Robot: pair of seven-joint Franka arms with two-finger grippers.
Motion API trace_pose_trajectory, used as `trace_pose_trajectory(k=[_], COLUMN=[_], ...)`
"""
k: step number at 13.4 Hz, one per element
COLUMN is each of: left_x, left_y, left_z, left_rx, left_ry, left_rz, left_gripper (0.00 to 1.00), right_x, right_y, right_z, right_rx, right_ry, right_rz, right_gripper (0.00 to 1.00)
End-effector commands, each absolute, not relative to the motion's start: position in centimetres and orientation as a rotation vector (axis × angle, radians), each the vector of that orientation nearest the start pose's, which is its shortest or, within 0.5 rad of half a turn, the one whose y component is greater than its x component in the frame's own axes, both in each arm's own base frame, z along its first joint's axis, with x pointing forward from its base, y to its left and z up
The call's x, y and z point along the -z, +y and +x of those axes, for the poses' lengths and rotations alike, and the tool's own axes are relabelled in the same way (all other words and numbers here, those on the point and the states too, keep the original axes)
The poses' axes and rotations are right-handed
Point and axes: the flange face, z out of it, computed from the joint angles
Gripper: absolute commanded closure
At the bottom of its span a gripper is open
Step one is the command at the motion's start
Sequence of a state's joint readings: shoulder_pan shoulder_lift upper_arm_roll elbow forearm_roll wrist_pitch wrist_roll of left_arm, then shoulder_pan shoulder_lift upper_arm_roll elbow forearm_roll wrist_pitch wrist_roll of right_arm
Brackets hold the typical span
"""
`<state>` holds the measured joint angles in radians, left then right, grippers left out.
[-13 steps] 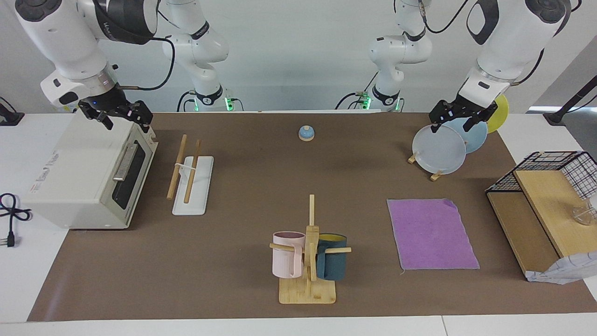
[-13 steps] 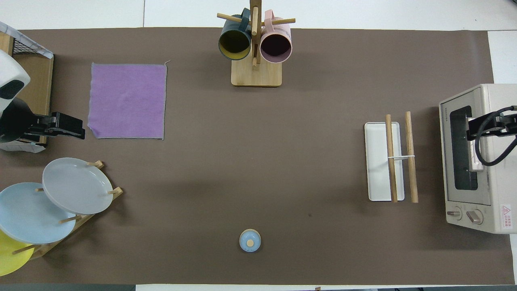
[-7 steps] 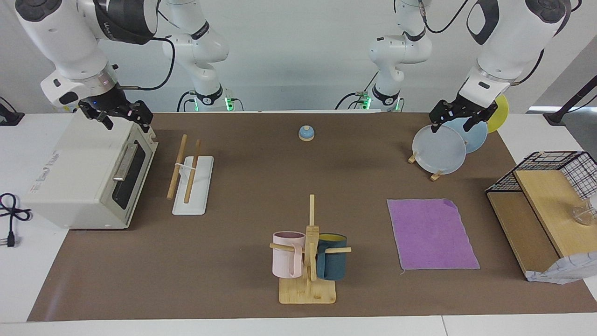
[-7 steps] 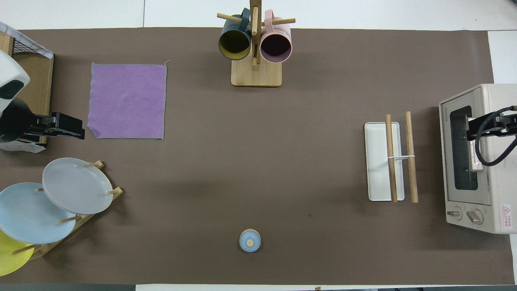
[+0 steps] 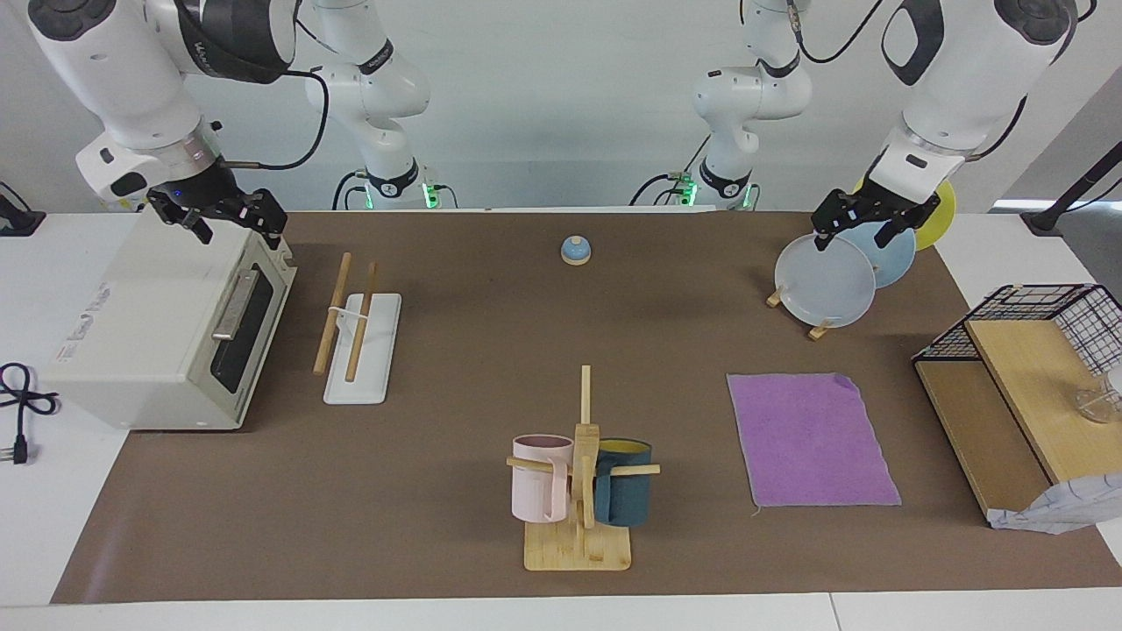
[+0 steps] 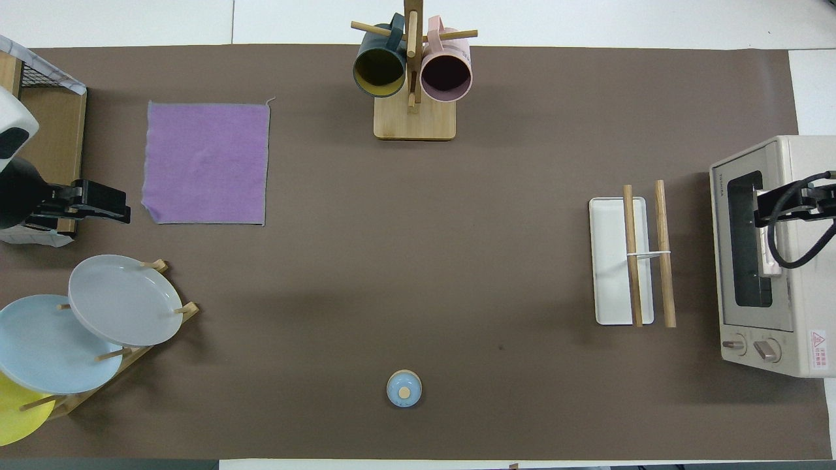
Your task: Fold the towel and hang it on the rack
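Note:
I can see the towel's turned-over corner (image 5: 848, 383) lying clear of the plates and facing my open left gripper, so I should keep going down toward that corner (image 6: 153, 216) until the fingers pinch it.
The towel (image 5: 811, 438) lies flat on the brown mat, purple face up, toward the left arm's end of the table; it also shows in the overhead view (image 6: 206, 163). One of its corners nearer to the robots is turned over a little. The rack (image 5: 359, 346), a white base with two wooden dowels, lies beside the toaster oven and also shows in the overhead view (image 6: 620, 261). My left gripper (image 5: 852, 232) is open and empty, in the air; in the overhead view (image 6: 121, 207) it is beside the towel. My right gripper (image 5: 235, 226) is open and empty over the toaster oven (image 6: 761, 209).
A toaster oven (image 5: 166, 324) stands at the right arm's end. A plate stand with three plates (image 5: 828, 280) is nearer to the robots than the towel. A mug tree (image 5: 583, 473) holds two mugs mid-table. A blue bell (image 5: 575, 251) and a wood-and-wire shelf (image 5: 1008, 412) are also there.
My left gripper has drifted slightly toward the left arm's end of the table, away from the towel. The right arm, towel and rack have not moved.

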<state>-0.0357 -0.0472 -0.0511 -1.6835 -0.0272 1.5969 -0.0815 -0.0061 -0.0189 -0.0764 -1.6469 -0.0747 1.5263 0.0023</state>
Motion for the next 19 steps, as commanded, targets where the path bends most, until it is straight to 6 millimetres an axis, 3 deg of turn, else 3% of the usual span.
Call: trace_pose_trajectory(k=[1,4,6,10,12,16,18,19], left_x=[-58.9,-56.1,-53.2,-42.7,-38.9,-34.4,-32.1,-31.6], left_y=[-3.9,-3.1,-1.9,-0.2,2.0,4.2,4.3,5.1], left_z=[53.3,53.7,54.7,59.8,60.8,61.7,61.9,61.9], left_rx=[-0.037,-0.001,0.042,0.031,0.055,0.055,0.035,0.025], left_ry=[-0.028,-0.085,-0.128,-0.364,-0.446,-0.541,-0.599,-0.624], left_rz=[-3.147,-3.147,-3.148,-3.139,-3.132,-3.12,-3.111,-3.106], left_gripper=[0.0,0.0,0.0,0.0,0.0,0.0,0.07,0.16], right_x=[-59.7,-59.7,-59.7,-59.7,-59.7,-59.7,-59.7,-59.7], right_y=[-5.5,-5.5,-5.5,-5.5,-5.5,-5.5,-5.5,-5.5], right_z=[53.7,53.7,53.7,53.7,53.7,53.7,53.7,53.7], right_rx=[-0.189,-0.189,-0.189,-0.189,-0.189,-0.189,-0.189,-0.189], right_ry=[0.119,0.119,0.119,0.119,0.119,0.116,0.119,0.119], right_rz=[-3.213,-3.213,-3.213,-3.213,-3.213,-3.213,-3.213,-3.213], right_gripper=[0.0,0.0,0.0,0.0,0.0,0.0,0.0,0.0])
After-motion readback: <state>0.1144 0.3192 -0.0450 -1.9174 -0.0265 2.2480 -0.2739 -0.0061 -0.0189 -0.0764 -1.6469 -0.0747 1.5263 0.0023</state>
